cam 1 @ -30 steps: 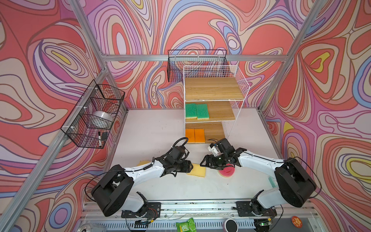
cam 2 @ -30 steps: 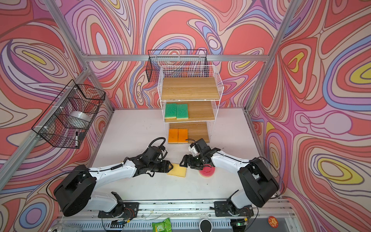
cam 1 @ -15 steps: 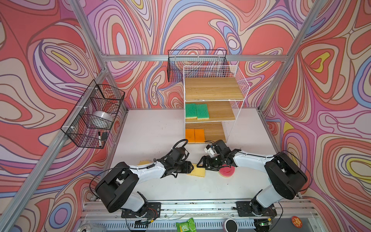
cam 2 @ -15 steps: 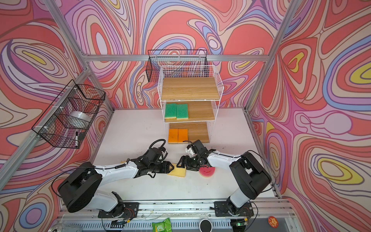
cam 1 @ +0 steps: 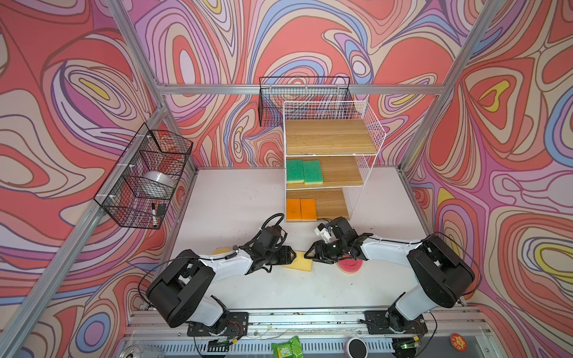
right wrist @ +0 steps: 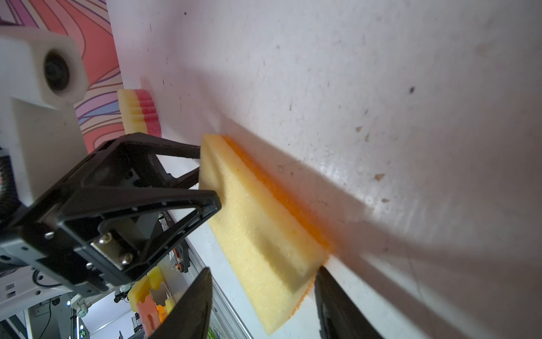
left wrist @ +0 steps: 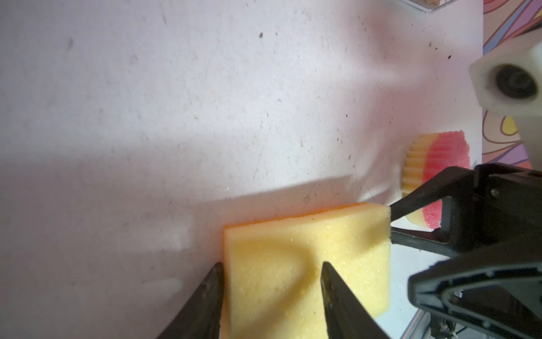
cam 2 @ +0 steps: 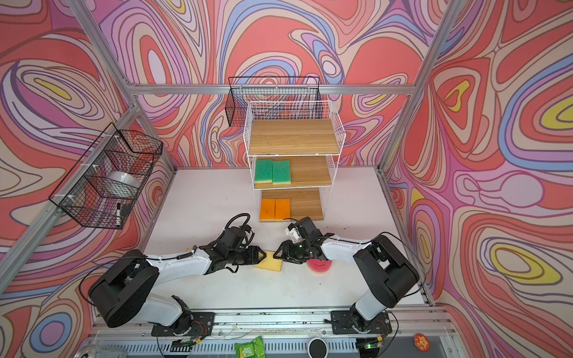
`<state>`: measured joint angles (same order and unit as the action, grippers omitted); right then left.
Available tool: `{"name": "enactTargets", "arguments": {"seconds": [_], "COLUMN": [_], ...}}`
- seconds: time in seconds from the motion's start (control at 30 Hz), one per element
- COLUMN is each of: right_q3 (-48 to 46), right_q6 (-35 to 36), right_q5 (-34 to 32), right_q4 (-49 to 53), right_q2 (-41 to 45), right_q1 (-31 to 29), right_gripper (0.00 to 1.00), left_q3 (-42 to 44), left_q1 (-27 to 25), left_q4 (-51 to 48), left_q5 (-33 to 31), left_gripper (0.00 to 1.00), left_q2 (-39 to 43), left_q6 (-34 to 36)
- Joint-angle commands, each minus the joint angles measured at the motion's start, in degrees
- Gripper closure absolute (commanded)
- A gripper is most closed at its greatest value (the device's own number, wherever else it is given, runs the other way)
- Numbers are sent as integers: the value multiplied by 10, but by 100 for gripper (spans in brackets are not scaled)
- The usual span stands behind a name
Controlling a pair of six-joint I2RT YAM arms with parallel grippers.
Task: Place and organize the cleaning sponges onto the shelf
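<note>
The sponge's yellow foam (cam 1: 299,261) is on top, while the shelf's orange sponges lie orange up. My left gripper should flip the sponge's orange side (right wrist: 277,189) up before shelving it.
A yellow sponge (cam 1: 300,264) with an orange scouring face lies tilted on the table between both grippers. My left gripper (left wrist: 271,273) is shut on one end, one finger denting the yellow foam, the other at the orange edge. My right gripper (right wrist: 262,276) is open around the opposite corner, with a gap at one finger. A round pink-and-yellow sponge (cam 1: 350,266) sits under the right arm. Another pink-and-yellow sponge (right wrist: 140,114) lies beyond the left arm. On the shelf (cam 1: 331,139), two green sponges (cam 1: 304,172) lie on the middle board and two orange sponges (cam 1: 300,209) on the bottom one.
A black wire basket (cam 1: 145,173) hangs on the left wall and another (cam 1: 304,99) behind the shelf. A green packet (cam 1: 286,347) lies past the front rail. The shelf's top board is bare, as is the right half of the lower boards.
My right gripper has stayed close by the yellow sponge's end, and its jaws have narrowed. The left gripper has closed a little on the sponge.
</note>
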<state>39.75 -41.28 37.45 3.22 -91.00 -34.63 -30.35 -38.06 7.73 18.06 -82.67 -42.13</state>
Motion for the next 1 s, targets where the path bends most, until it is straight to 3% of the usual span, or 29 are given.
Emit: {"name": "enactTargets", "arguments": {"seconds": [0.0,0.3,0.77,0.97], "right_q3": [5,37,92,118], "right_q6": [2,15,-18,-9], "right_q5": [0,-27,12,3], "right_q4": [-17,5,-69,-51], "right_q2": [-1,-29,-90,-99], "right_q1": [-4,-4,-4,-4], "right_gripper": [43,37,27,24], "left_q3": [2,-10,-100,-117], "left_q1": [2,14,19,19], "left_q4": [26,-34,-68,-75], "left_q5": [24,15,33,36], "left_gripper": [54,70,70,70], "left_q2": [29,108,126,115], "left_q6": [-9,7,14,17]}}
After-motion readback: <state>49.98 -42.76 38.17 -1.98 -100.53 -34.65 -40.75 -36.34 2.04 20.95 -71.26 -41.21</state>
